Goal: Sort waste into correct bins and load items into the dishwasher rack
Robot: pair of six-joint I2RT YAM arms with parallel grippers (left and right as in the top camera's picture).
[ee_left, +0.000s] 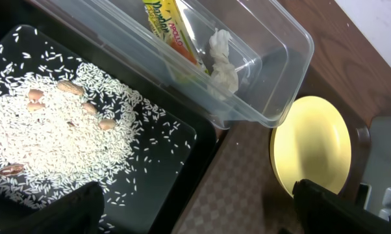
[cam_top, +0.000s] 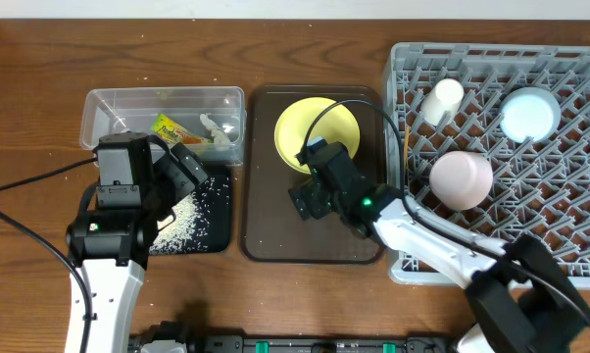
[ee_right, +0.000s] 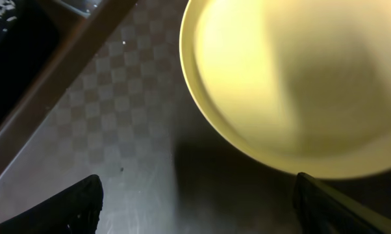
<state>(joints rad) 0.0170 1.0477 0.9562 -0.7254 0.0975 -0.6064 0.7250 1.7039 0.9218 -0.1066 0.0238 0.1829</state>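
Next, my right gripper presses closed fingers inside the yellow plate point(cam_top: 321, 120) and pulls it closer, because the plate lies flat at the brown serving tray's far end point(cam_top: 315, 91).
The clear tub point(cam_top: 107, 103) holds the yellow-green wrapper point(cam_top: 168, 127) and white tissue point(cam_top: 215, 127). Rice crumbs point(ee_left: 59, 136) with a few peanuts lie in the black tray point(cam_top: 217, 230). A yellow plate point(cam_top: 315, 132) rests on the brown serving tray point(cam_top: 266, 235). In the grey rack point(cam_top: 569, 245) sit the white cup point(cam_top: 442, 98), light blue bowl point(cam_top: 528, 113) and pink bowl point(cam_top: 462, 178). My left gripper point(ee_left: 199, 218) hangs open and empty over the black tray's right edge. My right gripper point(ee_right: 199, 214) is open above the tray floor, just short of the plate point(ee_right: 293, 78).
A thin wooden strip, perhaps the chopsticks point(cam_top: 406, 147), lies along the rack's left wall. The right arm's black cable point(cam_top: 349, 106) arcs over the plate. Brown tabletop point(cam_top: 40, 69) surrounds the containers.
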